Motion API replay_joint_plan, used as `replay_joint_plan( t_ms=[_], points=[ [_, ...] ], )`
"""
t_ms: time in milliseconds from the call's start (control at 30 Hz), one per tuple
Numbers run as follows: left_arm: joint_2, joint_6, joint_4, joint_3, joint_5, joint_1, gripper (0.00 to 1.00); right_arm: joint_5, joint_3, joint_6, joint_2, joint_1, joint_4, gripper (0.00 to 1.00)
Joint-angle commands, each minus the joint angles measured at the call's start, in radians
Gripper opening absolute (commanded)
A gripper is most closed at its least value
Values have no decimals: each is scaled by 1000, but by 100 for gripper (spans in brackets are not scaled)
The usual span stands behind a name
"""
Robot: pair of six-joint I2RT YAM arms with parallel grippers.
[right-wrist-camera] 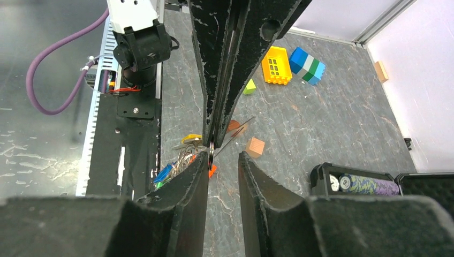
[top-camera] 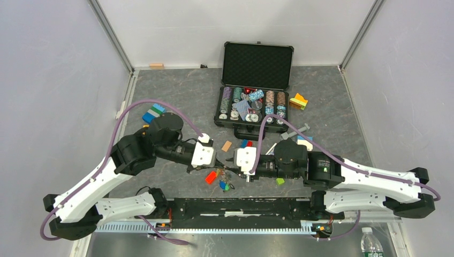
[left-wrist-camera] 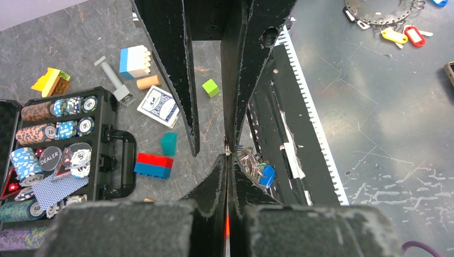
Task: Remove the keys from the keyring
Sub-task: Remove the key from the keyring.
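Note:
My left gripper alone is pinching the keyring, edge-on beside the end (right-wrist-camera: pixel 211 160) of my open right gripper's finger. My right gripper should therefore close on the keyring (left-wrist-camera: pixel 227 148) before my left gripper takes hold of it again.
My left gripper (top-camera: pixel 216 163) is shut, and its tips pinch the thin silver keyring (right-wrist-camera: pixel 212 151), which is seen edge-on. The keys hang below it in a bunch (top-camera: pixel 222 182): a yellow one (right-wrist-camera: pixel 191 139), a blue one (left-wrist-camera: pixel 266 174) and a green one. More wire loops (left-wrist-camera: pixel 247 159) lie beside the left fingertips. My right gripper (right-wrist-camera: pixel 223 155) faces the left one, tip to tip. It is slightly open and closing, with the ring between its fingers, by its left fingertip (right-wrist-camera: pixel 202 160).
An open black case of poker chips (top-camera: pixel 251 104) stands behind the grippers. Toy blocks lie around: red-blue (left-wrist-camera: pixel 154 165), teal (left-wrist-camera: pixel 168 143), green cube (left-wrist-camera: pixel 211 88), wooden cube (right-wrist-camera: pixel 255 146), yellow (right-wrist-camera: pixel 276 65). A card deck (left-wrist-camera: pixel 158 105) lies nearby. The black rail (top-camera: pixel 241 208) runs along the near edge.

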Motion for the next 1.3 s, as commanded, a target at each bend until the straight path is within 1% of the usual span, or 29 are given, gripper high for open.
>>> replay_joint_plan(
  t_ms=[0,100,267,333,433,467,567,633,700,833,933,1067,1167,1267],
  points=[
    [-9,34,25,35,46,-1,2,-7,26,15,6,0,51,31],
    [-11,37,25,34,50,-2,2,-11,25,15,13,-1,55,28],
    [-11,36,25,29,54,-2,2,-20,25,15,24,-1,63,27],
    [-11,36,25,28,55,-2,2,-22,24,13,26,-1,65,20],
    [-16,38,24,23,53,-2,2,-22,19,7,22,-1,71,3],
    [-17,37,25,20,49,-2,2,-21,12,6,14,0,81,0],
    [-30,45,25,9,30,-3,6,-16,-23,9,-15,-1,121,0],
    [-52,38,44,-10,12,-2,12,-11,-50,14,-38,-1,151,0],
    [-98,14,107,-50,-14,-2,23,-5,-82,22,-64,-1,192,0],
    [-223,-41,267,-158,-28,-2,39,-23,-178,37,-133,-1,313,0],
    [-309,-125,450,-261,-34,-2,45,-61,-269,42,-189,-1,472,0],
    [-385,-272,726,-396,-26,-1,46,-105,-395,74,-242,-1,713,0],
    [-390,-373,897,-470,2,-2,43,-121,-467,118,-250,-1,875,0],
    [-374,-441,999,-508,31,-2,39,-143,-535,157,-237,-1,1051,0]
  ],
)
